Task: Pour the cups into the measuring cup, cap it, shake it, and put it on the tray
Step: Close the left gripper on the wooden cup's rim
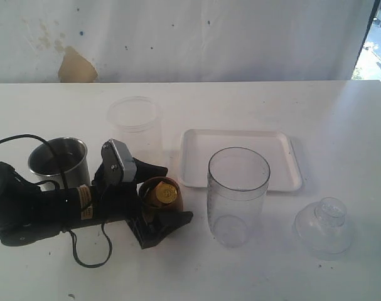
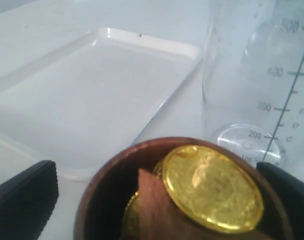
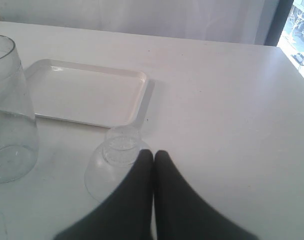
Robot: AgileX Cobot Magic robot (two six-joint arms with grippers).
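The gold coin [image 2: 212, 189] lies on top of a brown block [image 2: 159, 207], so I expect it to fall out first, with blocks tumbling after it, when the robot pours the copper-brown cup.
The copper-brown cup [image 1: 160, 194] stands on the table with gold coins [image 2: 212, 187] inside. My left gripper [image 1: 176, 193] is open, its fingers straddling this cup; in the left wrist view a gap shows between one finger [image 2: 26, 200] and the cup's rim [image 2: 106, 170]. The steel tumbler [image 1: 58, 162] stands behind the left arm. The clear measuring cup [image 1: 237, 195] stands upright and uncapped just right of the copper cup, in front of the white tray [image 1: 240, 141]. My right gripper [image 3: 154, 154] is shut with nothing in it, beside a clear dome cap [image 3: 111, 165].
A frosted plastic tub [image 1: 135, 119] stands at the back, left of the tray. The dome cap [image 1: 325, 224] lies at the front right of the table. A black cable [image 1: 90, 257] loops under the left arm.
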